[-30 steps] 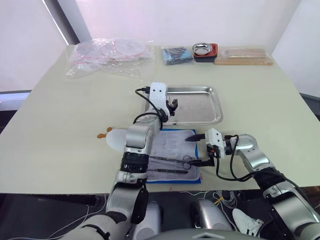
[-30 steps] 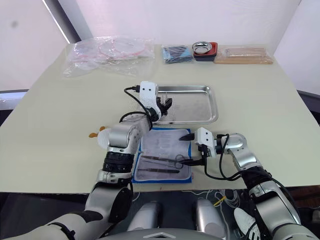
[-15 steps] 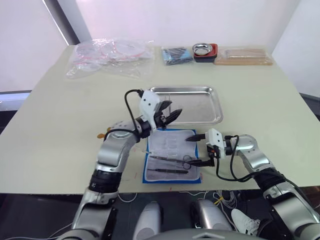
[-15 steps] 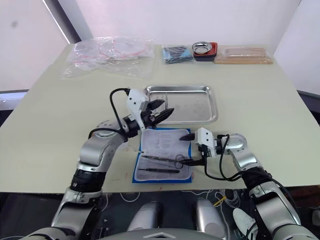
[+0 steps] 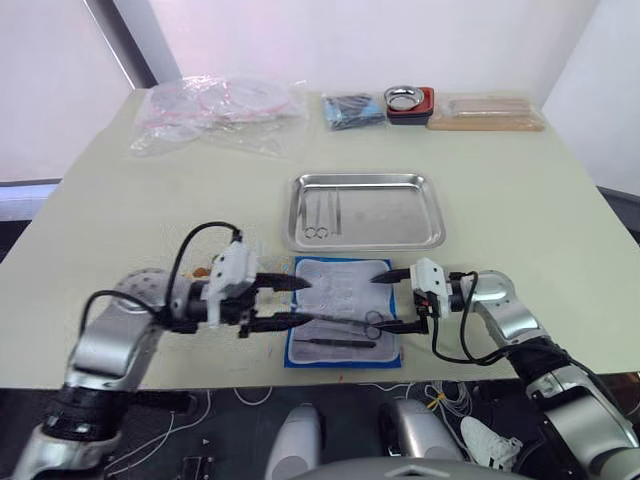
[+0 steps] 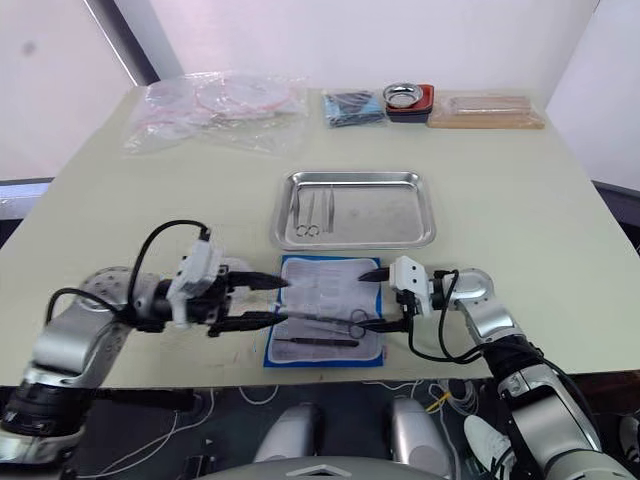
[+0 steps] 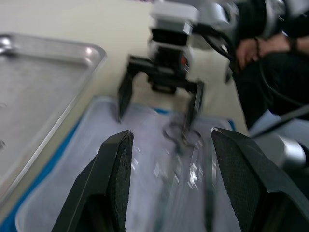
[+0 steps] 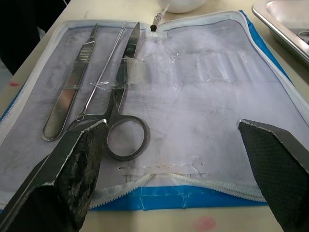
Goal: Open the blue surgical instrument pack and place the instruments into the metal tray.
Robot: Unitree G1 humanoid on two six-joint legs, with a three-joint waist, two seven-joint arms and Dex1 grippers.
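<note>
A clear band [image 8: 133, 71] lies across the blades of the scissors [image 5: 372, 325], and their rings are free. The scissors will slide straight out when I pull them rings first.
The blue surgical instrument pack [image 5: 345, 312] lies unfolded near the table's front edge, its pale lining [image 8: 207, 92] facing up. On the lining rest scissors [image 8: 123, 99], a scalpel handle [image 8: 67, 104] and a thin probe. The metal tray [image 5: 395, 215] sits just behind the pack, with three instruments [image 5: 322, 212] at its left end. My left gripper [image 5: 298, 302] is open at the pack's left edge, its fingers over the lining. My right gripper [image 5: 382, 302] is open at the pack's right edge, close to the scissors' rings [image 7: 181, 136]. Both grippers hold nothing.
Along the table's far edge lie clear plastic bags [image 5: 220, 110], a darker blue packet [image 5: 352, 108], a small metal bowl in a red holder [image 5: 408, 100] and a tan flat box [image 5: 487, 112]. Bare tabletop lies to either side of the tray.
My left arm has swung back from above the tray to the pack's left edge, uncovering three instruments in the tray. The right gripper has stayed where it was.
</note>
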